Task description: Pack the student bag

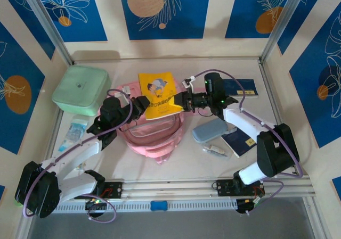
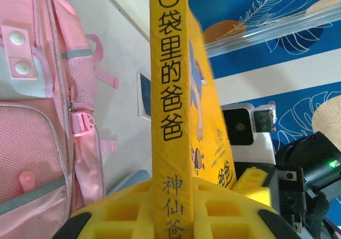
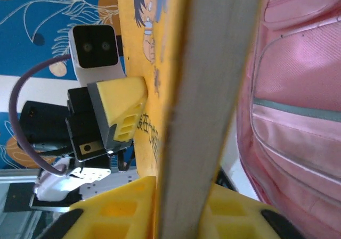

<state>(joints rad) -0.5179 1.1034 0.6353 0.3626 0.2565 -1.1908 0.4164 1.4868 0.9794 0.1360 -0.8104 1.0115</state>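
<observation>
Both of the robot's grippers are on the yellow book and the bag's opening [image 1: 155, 146] is slack, so next the left gripper lets go of the book and lifts the bag by its front pocket [image 1: 160, 129] first.
A yellow book [image 1: 158, 92] hangs upright over the pink student bag [image 1: 154, 135], gripped from both sides. My left gripper [image 1: 141, 104] is shut on its spine. In the left wrist view the spine [image 2: 169, 90] runs up from between the yellow pads of my left gripper [image 2: 173, 209], and the bag [image 2: 37, 116] lies to the left. My right gripper [image 1: 184, 98] is shut on the opposite edge. In the right wrist view the pale page edge [image 3: 213, 90] is clamped in my right gripper [image 3: 205, 209], with the bag [image 3: 298, 90] on the right.
A mint-green lidded box [image 1: 81, 90] sits at the back left, with a small packet [image 1: 74, 130] in front of it. Right of the bag lie a grey-blue pencil case [image 1: 209, 130], a small pen-like item [image 1: 216, 150] and a dark blue booklet [image 1: 238, 140]. Another navy book [image 1: 246, 86] lies further back.
</observation>
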